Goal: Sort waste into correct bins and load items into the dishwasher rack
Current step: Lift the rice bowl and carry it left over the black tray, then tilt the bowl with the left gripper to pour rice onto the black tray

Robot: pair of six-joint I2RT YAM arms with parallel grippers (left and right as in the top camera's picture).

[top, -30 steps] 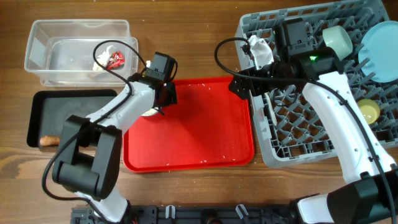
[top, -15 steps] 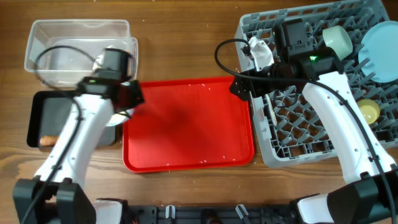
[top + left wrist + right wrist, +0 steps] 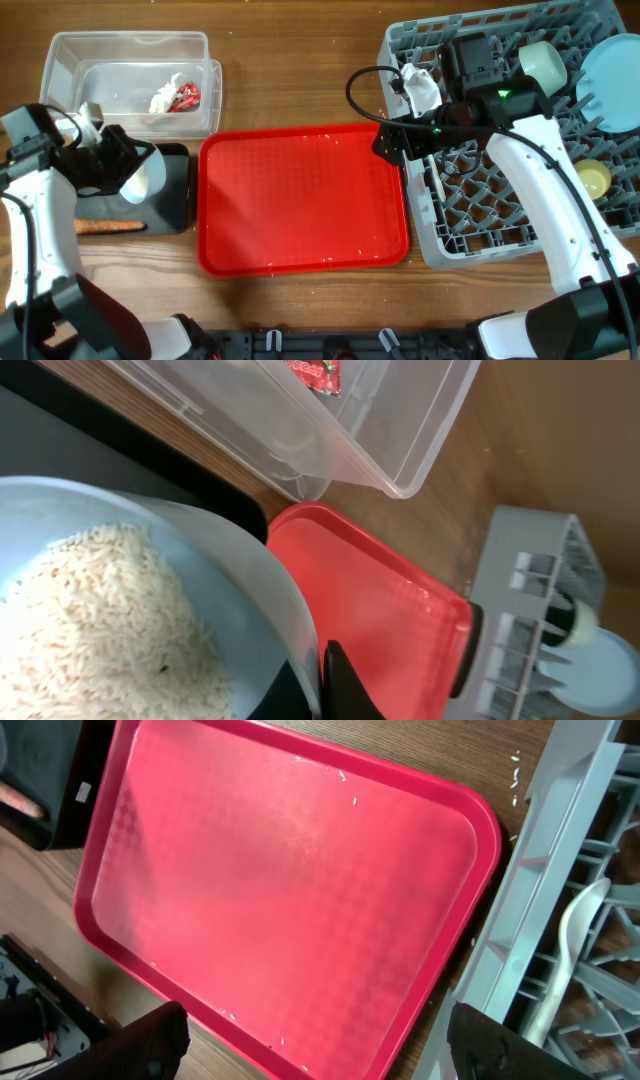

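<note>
White rice point(image 3: 112, 622) fills the bottom of the tilted light blue bowl, so next my left gripper tilts the bowl more over the shallow black tray point(image 3: 168, 205) before my right gripper takes the bowl.
My left gripper point(image 3: 122, 163) is shut on the rim of the light blue bowl point(image 3: 139, 179), held tilted over the shallow black tray point(image 3: 175, 195). In the left wrist view the bowl point(image 3: 230, 590) holds white rice point(image 3: 90, 610), with the jaws point(image 3: 322, 682) pinching its rim. A brown stick point(image 3: 105, 226) lies at the tray's front. The red-and-white wrapper point(image 3: 180, 97) lies in the clear tub point(image 3: 130, 45). My right gripper point(image 3: 395, 140) is open and empty at the grey rack's point(image 3: 440, 235) left edge. The rack holds a mint-green bowl point(image 3: 545, 62), pale blue plate point(image 3: 612, 65), yellow cup point(image 3: 592, 178) and white spoon point(image 3: 575, 940).
The large flat red tray point(image 3: 300, 200) lies between the bins and the rack, with a few rice grains point(image 3: 345, 775) near its rim. In the right wrist view the open jaws point(image 3: 325, 1045) hang over the red tray's point(image 3: 280, 870) front right corner.
My left arm swung left with the bowl, from the red tray's left edge to over the black tray. The right arm has not moved.
</note>
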